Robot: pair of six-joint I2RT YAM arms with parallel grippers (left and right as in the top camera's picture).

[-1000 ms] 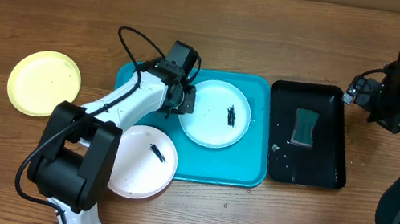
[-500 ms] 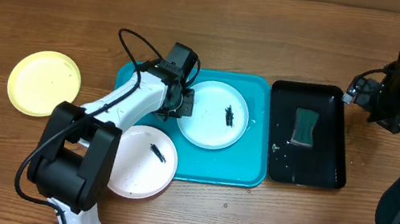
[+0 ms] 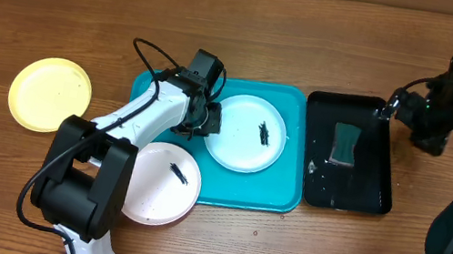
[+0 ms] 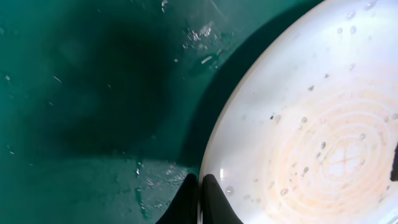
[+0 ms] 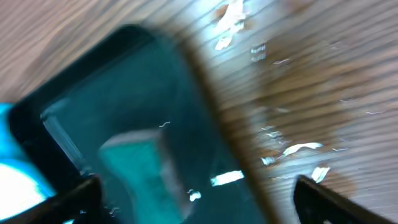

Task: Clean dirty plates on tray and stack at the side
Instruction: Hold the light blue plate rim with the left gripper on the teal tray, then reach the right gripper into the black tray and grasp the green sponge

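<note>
I expect the dark smear (image 4: 394,167) to come off when I wipe it with the teal sponge, because water beads (image 4: 305,119) on the smooth light cyan plate.
The light cyan plate (image 3: 238,143) lies on the turquoise tray (image 3: 281,187) with a dark smear (image 3: 264,132). My left gripper (image 3: 207,120) is shut on its left rim; the left wrist view shows the fingers (image 4: 200,198) pinching the plate (image 4: 311,124) edge over the wet tray (image 4: 93,93). Another plate, white with a dark smear, overlaps the tray's front-left corner. The yellow-green plate (image 3: 49,94) lies on the table at the left. My right gripper (image 3: 393,109) is open and empty by the black tray's far right corner, fingers wide apart (image 5: 199,199).
A glossy black tray (image 3: 362,196) stands right of the turquoise tray and holds a teal sponge (image 3: 345,143). The blurred right wrist view shows this tray (image 5: 155,81), the sponge (image 5: 134,162) and wet wooden table (image 5: 311,74).
My right gripper has moved left toward the black tray's far right corner. My left gripper and the light cyan plate on the turquoise tray have shifted very slightly to the right.
</note>
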